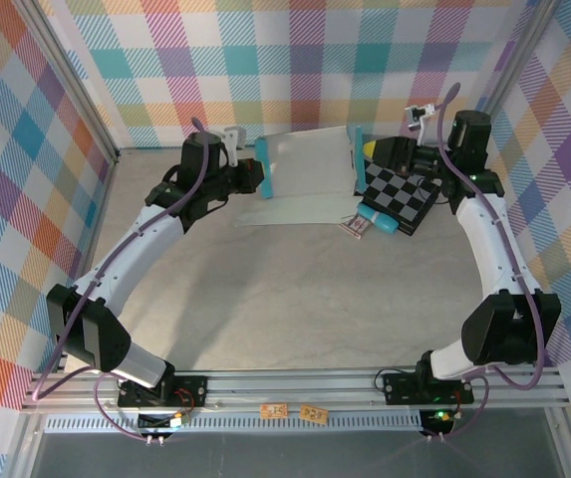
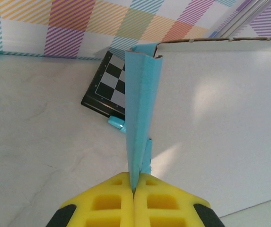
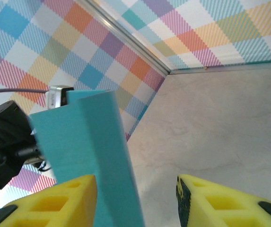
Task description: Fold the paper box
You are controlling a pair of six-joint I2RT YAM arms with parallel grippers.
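Note:
I should keep moving my right gripper in until its open fingers close on that flap (image 1: 359, 171), since the upright flap (image 3: 129, 169) beside the checkerboard is still ahead of them and not yet between them.
The paper box (image 1: 305, 164) lies as a partly folded sheet at the back of the table, grey-white inner side up, with teal side flaps standing at its left and right ends. My left gripper (image 1: 252, 175) is shut on the left flap. In the left wrist view the yellow fingers (image 2: 111, 203) pinch the thin teal flap (image 2: 140, 104) edge-on, and the white inner face (image 2: 211, 118) spreads to the right. My right gripper (image 1: 372, 150) is at the right flap. Its jaws stand open just short of the teal flap (image 3: 92, 151), which is still ahead of the fingertips, partly hidden by the left finger (image 3: 55, 203) in the right wrist view.
A black-and-grey checkerboard (image 1: 397, 194) lies just right of the box, under the right arm. A slim teal tube-like object (image 1: 377, 219) and a small printed card (image 1: 355, 227) lie at its near edge. Plaid walls close in the back and sides.

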